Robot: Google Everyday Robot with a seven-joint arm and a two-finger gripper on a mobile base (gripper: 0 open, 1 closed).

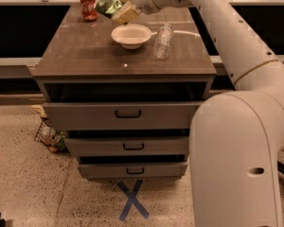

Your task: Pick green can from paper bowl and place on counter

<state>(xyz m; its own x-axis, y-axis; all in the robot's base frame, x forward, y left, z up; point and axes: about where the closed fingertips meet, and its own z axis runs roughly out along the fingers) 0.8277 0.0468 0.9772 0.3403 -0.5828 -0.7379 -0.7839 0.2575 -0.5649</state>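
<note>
The green can [108, 4] is clear of the paper bowl, so the robot's gripper keeps going down to the open counter [97, 53] in front of the red cola can and lets go.
My gripper [117, 9] is shut on the green chip bag [106, 4] and holds it tilted in the air, above and to the left of the paper bowl [131, 35]. The white bowl stands with nothing in it near the middle back of the counter [85, 56], a glossy grey-brown top over three grey drawers. My arm reaches in from the right over the counter's back edge.
A red cola can [88, 4] stands at the counter's back left, just left of the held chip bag. A clear plastic bottle [163, 40] lies right of the bowl. The top drawer [128, 113] is shut. A wire basket [49, 137] sits on the floor at the left.
</note>
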